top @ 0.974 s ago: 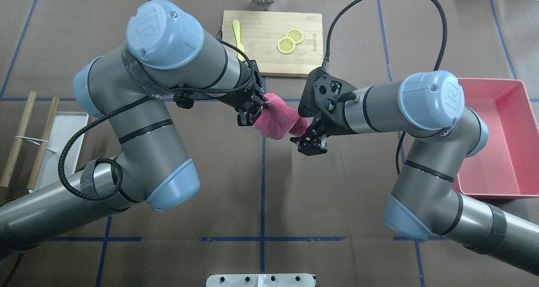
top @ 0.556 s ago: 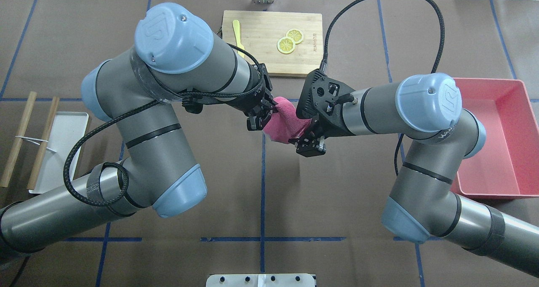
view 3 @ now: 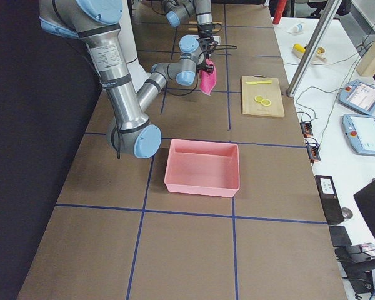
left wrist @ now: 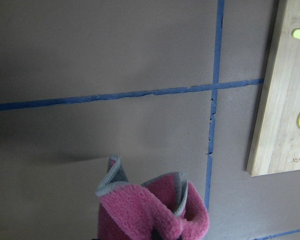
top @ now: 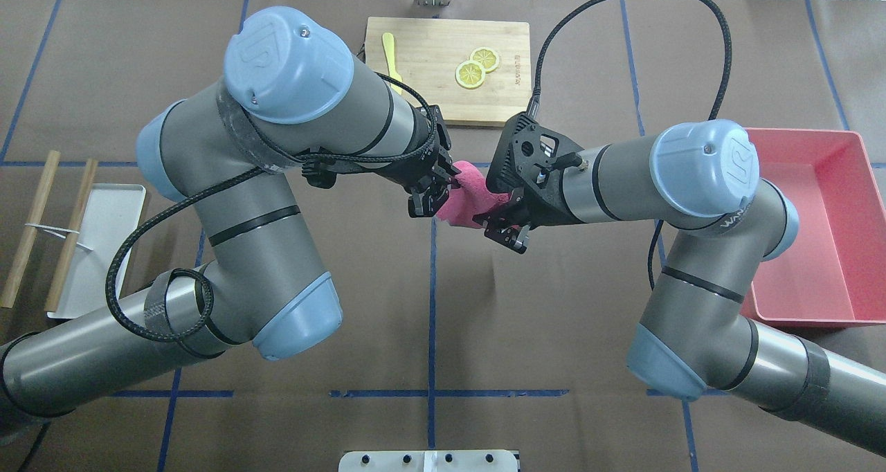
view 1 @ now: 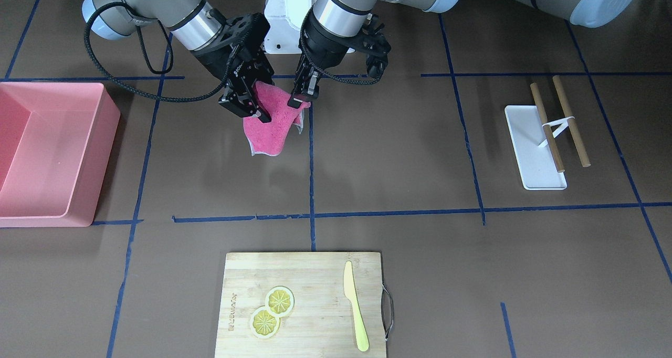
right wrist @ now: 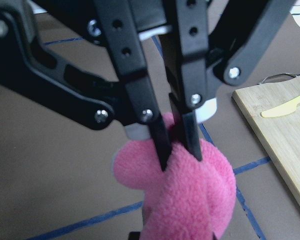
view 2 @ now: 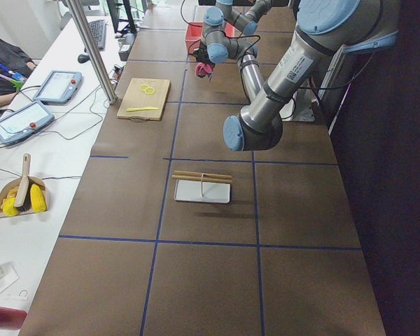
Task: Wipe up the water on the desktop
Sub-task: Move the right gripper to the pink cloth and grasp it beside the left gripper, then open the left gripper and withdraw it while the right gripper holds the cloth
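I expect the pink cloth to stay bunched up and hang down when I carry it, because it is gathered into a thick fold between my grippers.
A pink cloth hangs above the brown desktop near the middle blue tape line. My left gripper is shut on the cloth's top fold; the right wrist view shows its black fingers pinching the cloth. My right gripper is closing, with its jaws on either side of the cloth's free end. From overhead, the cloth spans between the left gripper and the right gripper. No water shows on the desktop.
A bamboo cutting board with two lemon slices and a yellow knife lies at the far edge. A pink bin stands on my right side. A white tray with two wooden sticks lies on my left.
My left gripper has carried the cloth rightward. My right gripper has barely moved beside the cloth's free end, and its jaws are now closing on that end.
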